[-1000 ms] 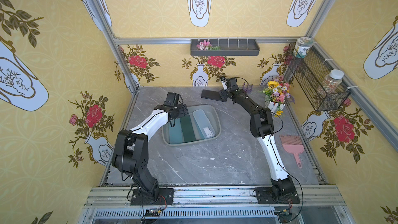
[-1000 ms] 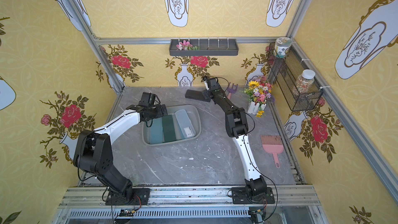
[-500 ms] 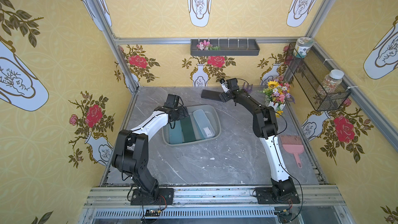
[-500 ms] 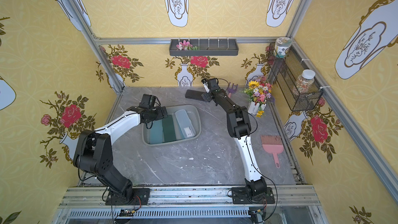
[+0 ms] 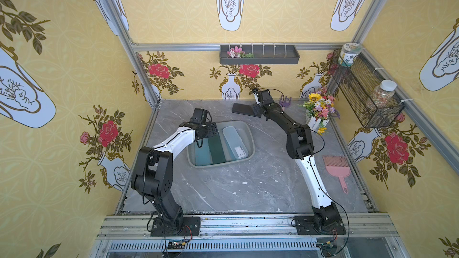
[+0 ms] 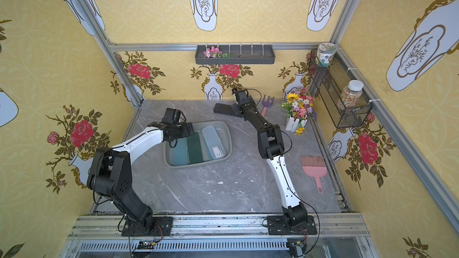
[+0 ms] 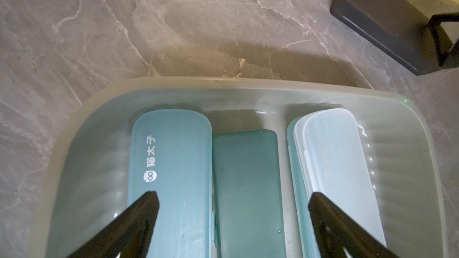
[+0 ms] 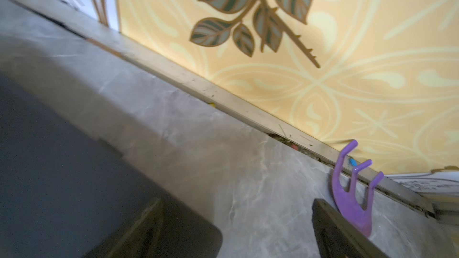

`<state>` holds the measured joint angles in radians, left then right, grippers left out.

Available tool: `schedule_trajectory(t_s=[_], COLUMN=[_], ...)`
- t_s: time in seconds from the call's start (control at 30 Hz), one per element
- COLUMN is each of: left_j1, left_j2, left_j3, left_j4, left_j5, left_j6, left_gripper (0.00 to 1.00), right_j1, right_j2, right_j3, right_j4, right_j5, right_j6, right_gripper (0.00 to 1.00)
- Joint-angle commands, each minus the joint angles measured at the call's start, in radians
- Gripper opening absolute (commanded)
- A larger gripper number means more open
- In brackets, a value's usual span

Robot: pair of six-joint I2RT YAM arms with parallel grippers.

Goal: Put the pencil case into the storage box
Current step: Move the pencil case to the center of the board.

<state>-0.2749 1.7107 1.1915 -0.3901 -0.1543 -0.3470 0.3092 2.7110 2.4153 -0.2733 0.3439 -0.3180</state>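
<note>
The black pencil case (image 5: 243, 109) is at a slant to my right gripper's fingers, so next I turn the pencil case's near end (image 5: 254, 112) toward the storage box and grip across that end.
The storage box (image 5: 251, 142) (image 6: 229, 142), a shallow grey-green tub, sits mid-table. In it lie a teal pencil case (image 7: 171, 170), a dark green one (image 7: 246, 182) and a pale translucent one (image 7: 335, 157), side by side. A black pencil case (image 5: 242, 109) (image 6: 223, 109) (image 8: 62, 182) lies flat at the back of the table. My left gripper (image 7: 233, 197) (image 5: 211, 130) hovers open over the box's left part, holding nothing. My right gripper (image 8: 237, 202) (image 5: 257, 110) stands open at the black case's right end, with one finger (image 8: 154, 209) over the case and the other beside it.
A purple toy fork (image 6: 267, 104) (image 8: 350, 199) lies just right of the right gripper, near the back wall. A flower pot (image 5: 320, 110) stands at back right and a pink brush (image 5: 336, 170) lies at right. A dark shelf tray (image 5: 258, 54) and wire basket (image 5: 365, 95) hang on the walls.
The right arm has shifted slightly at the black case, which lies where it was. The left arm has moved slightly.
</note>
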Motion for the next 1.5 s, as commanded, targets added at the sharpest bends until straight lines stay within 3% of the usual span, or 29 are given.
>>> schedule_trajectory(t_s=[0.0,0.1,0.33,0.57,0.97,1.17,1.33,1.47], left_j1=[0.001,0.001,0.002,0.001,0.001,0.001,0.001,0.000], left_j2=[0.015,0.019,0.022,0.024,0.003,-0.003,-0.005,-0.005], left_j3=[0.007,0.007,0.002,-0.010,-0.007,-0.016,-0.022,-0.023], left_j4=[0.007,0.007,0.010,0.017,0.018,0.019,0.021,0.020], left_j5=[-0.001,-0.002,-0.003,0.004,0.019,0.019,0.018,0.017], left_j6=[0.009,0.009,0.011,0.010,0.006,0.003,0.003,0.003], left_gripper=[1.00,1.00,1.00,1.00,1.00,1.00,1.00,1.00], right_j1=[-0.001,-0.008,-0.036,-0.042,-0.063,-0.063,-0.061,-0.046], right_j2=[0.030,0.041,0.043,-0.020,-0.228,-0.383,-0.371,-0.286], right_j3=[0.003,0.005,0.084,0.024,-0.266,-0.427,-0.371,-0.220], right_j4=[-0.029,-0.028,-0.311,-0.530,-0.369,-0.211,-0.209,-0.296], right_j5=[0.127,0.137,-0.118,-0.255,-0.234,-0.418,-0.612,-0.664], right_j6=[0.007,0.005,0.007,-0.027,0.093,0.128,0.135,0.121], right_gripper=[0.97,0.97,0.97,0.97,0.97,0.97,0.97,0.97])
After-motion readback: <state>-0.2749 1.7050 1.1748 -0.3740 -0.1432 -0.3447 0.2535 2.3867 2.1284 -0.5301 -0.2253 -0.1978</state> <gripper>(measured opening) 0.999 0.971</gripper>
